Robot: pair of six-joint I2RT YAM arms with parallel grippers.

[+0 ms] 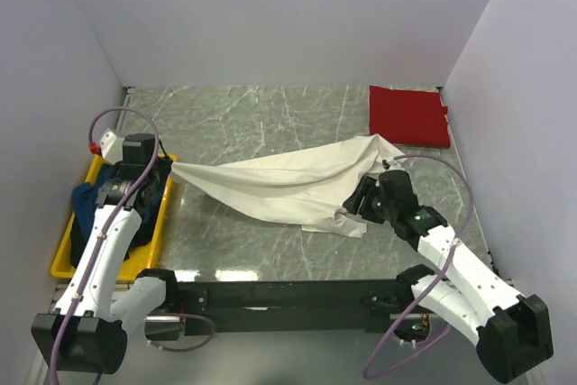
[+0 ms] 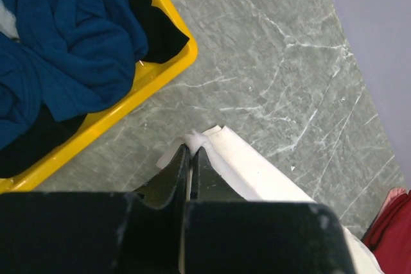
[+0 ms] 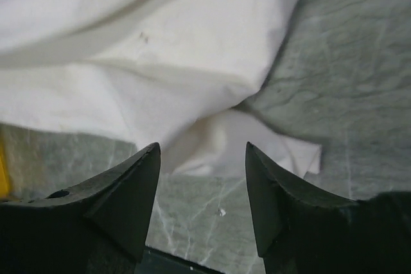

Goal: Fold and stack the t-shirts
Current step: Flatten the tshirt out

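I expect the cream-white t-shirt [image 1: 293, 201], which lies gathered in long overlapping folds [image 1: 290, 175], to fall open into a wide sheet when I lift it.
The cream-white t-shirt [image 1: 288, 185] lies stretched and rumpled across the middle of the table. My left gripper [image 2: 191, 149] is shut on its left corner [image 2: 196, 138], next to the yellow tray. My right gripper [image 3: 202, 149] is open and empty, just above the table at the shirt's near right edge [image 3: 221, 142]. The red t-shirt [image 1: 408, 115] lies folded at the far right; its edge shows in the left wrist view [image 2: 392, 226]. The dark blue t-shirt [image 2: 61, 49] lies bunched in the tray [image 1: 160, 223].
The yellow tray [image 2: 154, 72] sits at the table's left edge and also holds dark cloth [image 2: 160, 30]. White walls close in the left, back and right sides. Grey marbled table surface [image 1: 243, 114] shows behind the shirt.
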